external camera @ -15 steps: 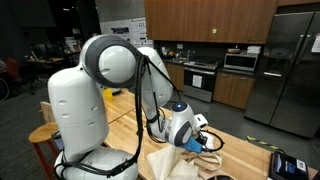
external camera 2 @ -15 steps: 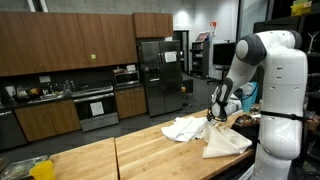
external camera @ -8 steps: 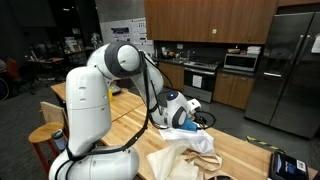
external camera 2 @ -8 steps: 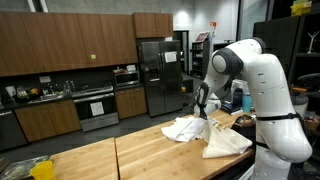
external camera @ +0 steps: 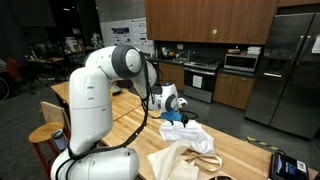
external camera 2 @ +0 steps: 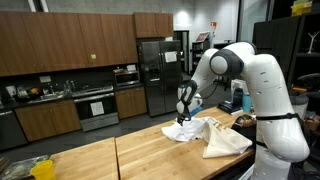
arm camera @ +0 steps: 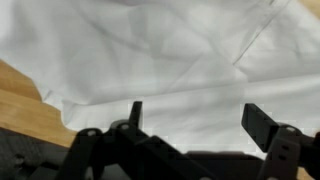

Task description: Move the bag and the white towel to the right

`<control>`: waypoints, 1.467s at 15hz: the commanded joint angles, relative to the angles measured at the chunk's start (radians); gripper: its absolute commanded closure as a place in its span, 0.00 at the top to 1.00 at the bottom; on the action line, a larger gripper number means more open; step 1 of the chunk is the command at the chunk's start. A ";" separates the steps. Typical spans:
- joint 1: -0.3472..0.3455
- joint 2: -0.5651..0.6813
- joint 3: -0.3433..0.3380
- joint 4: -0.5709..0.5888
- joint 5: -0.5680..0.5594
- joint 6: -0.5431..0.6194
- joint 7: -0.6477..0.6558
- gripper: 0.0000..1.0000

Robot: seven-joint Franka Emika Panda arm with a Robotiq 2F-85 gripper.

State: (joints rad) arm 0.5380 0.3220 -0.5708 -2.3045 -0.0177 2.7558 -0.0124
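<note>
I expect the white towel (external camera: 194, 136) to come free and leave the bag behind when I lift the towel, because it only touches the bag (external camera: 187, 151) along its edge.
A crumpled white towel (external camera: 196, 136) (external camera 2: 188, 128) lies on the wooden table (external camera: 240, 152) (external camera 2: 130, 155). Touching it is the beige cloth bag (external camera: 178, 161) (external camera 2: 226, 141), which lies flat on the side nearer the robot's base. My gripper (external camera: 172, 104) (external camera 2: 185, 104) hangs just above the towel, pointing down, clear of the bag. In the wrist view the towel (arm camera: 160, 60) fills the picture. The gripper (arm camera: 198, 118) is open there, its two dark fingertips (arm camera: 135, 112) far apart with only cloth below them.
A black device (external camera: 286, 164) sits at the table's edge near the bag. A yellow object (external camera 2: 41, 170) lies at the table's far end. Bare wood (arm camera: 20, 100) shows beside the towel. Cabinets and a fridge (external camera 2: 160, 75) stand well behind the table.
The gripper has opened wide. The arm has swung away from the bag and now hangs over the white towel.
</note>
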 commanded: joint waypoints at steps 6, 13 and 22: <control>-0.435 0.134 0.395 0.229 0.097 -0.217 0.240 1.00; -0.480 0.328 0.485 0.390 0.156 -0.196 0.339 0.74; -0.476 0.336 0.495 0.457 0.133 -0.177 0.319 0.08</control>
State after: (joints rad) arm 0.0698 0.6342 -0.0860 -1.8651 0.1215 2.5576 0.3119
